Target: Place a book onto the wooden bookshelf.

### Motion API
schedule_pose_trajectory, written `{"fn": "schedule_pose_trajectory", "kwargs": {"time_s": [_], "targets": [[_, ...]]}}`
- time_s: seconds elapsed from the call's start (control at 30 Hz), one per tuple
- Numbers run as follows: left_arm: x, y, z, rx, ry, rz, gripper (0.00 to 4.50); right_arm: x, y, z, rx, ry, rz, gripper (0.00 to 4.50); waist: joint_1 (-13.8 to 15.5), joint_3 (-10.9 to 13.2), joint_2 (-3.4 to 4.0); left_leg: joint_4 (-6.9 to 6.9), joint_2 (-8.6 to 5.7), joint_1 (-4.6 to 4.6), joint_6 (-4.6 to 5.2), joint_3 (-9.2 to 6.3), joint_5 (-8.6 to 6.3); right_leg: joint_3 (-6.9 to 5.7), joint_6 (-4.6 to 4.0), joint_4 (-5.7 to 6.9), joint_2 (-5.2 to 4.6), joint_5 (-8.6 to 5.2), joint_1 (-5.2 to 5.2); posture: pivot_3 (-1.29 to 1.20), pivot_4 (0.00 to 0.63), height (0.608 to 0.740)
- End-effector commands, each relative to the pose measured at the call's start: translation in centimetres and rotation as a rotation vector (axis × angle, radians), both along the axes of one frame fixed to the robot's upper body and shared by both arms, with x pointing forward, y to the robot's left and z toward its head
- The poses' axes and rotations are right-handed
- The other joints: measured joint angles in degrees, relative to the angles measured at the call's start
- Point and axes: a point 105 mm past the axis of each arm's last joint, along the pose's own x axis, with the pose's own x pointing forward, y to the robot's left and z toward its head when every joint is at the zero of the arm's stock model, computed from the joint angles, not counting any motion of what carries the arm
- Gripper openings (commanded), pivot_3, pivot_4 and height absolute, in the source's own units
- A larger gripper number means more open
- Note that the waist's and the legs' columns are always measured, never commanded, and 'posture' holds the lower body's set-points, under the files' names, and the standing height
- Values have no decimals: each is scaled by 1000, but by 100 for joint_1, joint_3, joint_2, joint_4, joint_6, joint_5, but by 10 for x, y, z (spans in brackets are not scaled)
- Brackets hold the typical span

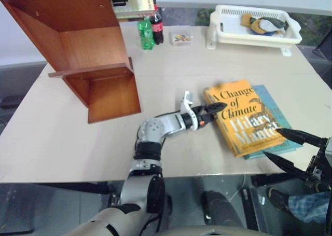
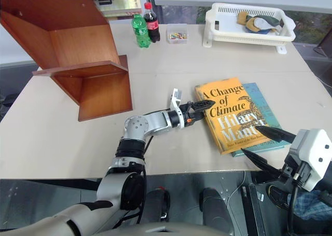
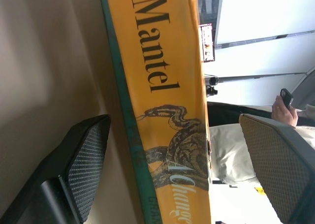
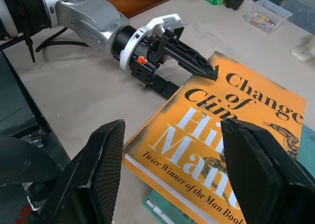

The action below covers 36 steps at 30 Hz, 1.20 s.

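The orange-yellow book [image 1: 243,116] will come off by itself when I lift, because it sits over the teal-blue book [image 1: 274,107], shifted toward my left gripper.
The orange-yellow book [image 1: 238,116] lies flat on the table near the right front, on top of a teal-blue book [image 1: 275,109]. My left gripper [image 1: 211,111] is open at the book's left edge; the book's edge runs between its two fingers [image 3: 88,155] with gaps on both sides. One finger reaches over the cover [image 4: 189,59], the other sits low at the table. My right gripper [image 1: 271,141] is open, off the table's front edge, pointing at the book's near corner. The wooden bookshelf [image 1: 93,65] stands at the far left of the table.
Behind the shelf unit are pale books [image 1: 132,0], a green bottle [image 1: 146,35], a cola bottle [image 1: 156,24] and a small clear box [image 1: 180,38]. A white basket [image 1: 223,26] holding cloth sits far right. A person's hand [image 3: 283,106] holds a phone beyond the table.
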Motion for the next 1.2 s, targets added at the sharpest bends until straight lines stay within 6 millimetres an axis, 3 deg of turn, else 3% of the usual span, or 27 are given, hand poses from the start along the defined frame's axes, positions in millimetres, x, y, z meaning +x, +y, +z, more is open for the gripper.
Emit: {"fn": "schedule_pose_trajectory", "kwargs": {"time_s": [0.03, 0.4, 0.43, 0.5, 0.53, 0.6, 0.7, 0.73, 1.0, 1.2], "targets": [[-3, -10, 12, -40, -21, -35, 4500, -1, 2, 5, -13, -24, 14, 3172, 0, 0, 0, 0, 0, 0, 0, 0, 0, 0, 0, 0, 0, 0, 0, 0, 150, 740], [-20, -24, 7, -58, 29, -96, 4500, -1, 2, 5, -14, -24, 8, 3172, 1, 0, 0, 0, 0, 0, 0, -1, 0, -1, 1, -1, 0, 0, 0, 0, 150, 740], [-20, -25, 7, -60, 32, -98, 3899, -1, 2, 5, -14, -24, 7, 3240, 1, 0, 0, 0, 0, 0, 0, -1, 0, -1, 1, -1, 0, -1, 0, 0, 150, 740], [-21, -28, 8, -64, 35, -106, 3376, -1, 2, 4, -14, -23, 5, 3240, 1, 0, 0, 0, 0, 0, 0, -1, 0, 0, 1, -1, 0, -1, 0, 0, 150, 740], [-22, -30, 8, -67, 37, -111, 2710, -1, 2, 4, -14, -22, 3, 3240, 1, 0, 0, 0, 0, 0, 0, -1, 0, -1, 1, -1, 0, -1, 0, 0, 150, 740], [-23, -33, 10, -77, 43, -122, 2060, -1, 2, 4, -13, -23, 0, 3240, 0, 0, 0, -1, 0, 0, 0, -1, 0, -1, 1, -1, 0, -1, 0, 0, 150, 740], [-23, -35, 11, -87, 53, -128, 653, -1, 2, 5, -14, -26, -4, 3240, 0, 0, -1, 0, 0, 0, 0, -1, 0, -1, 1, -2, -1, -1, 0, 0, 150, 740], [-23, -35, 11, -90, 57, -127, 528, -1, 2, 5, -14, -26, -5, 3240, 1, 0, -1, 0, 0, 0, 0, -1, 0, -1, 2, -2, -1, -1, 0, 0, 150, 740], [-19, -14, 20, -102, 38, -94, 523, 0, 3, 4, -15, -27, -2, 3240, -7, 0, -1, -1, 0, 0, 0, -1, 0, -1, 2, -2, -1, -1, 0, 0, 150, 740], [-19, 24, 52, -22, -207, -26, 523, 5, 5, 6, -8, -38, 16, 3240, -16, 2, -4, -3, 1, -2, 0, -1, 0, -1, -3, -2, -1, 2, -2, 0, 150, 740]]}}
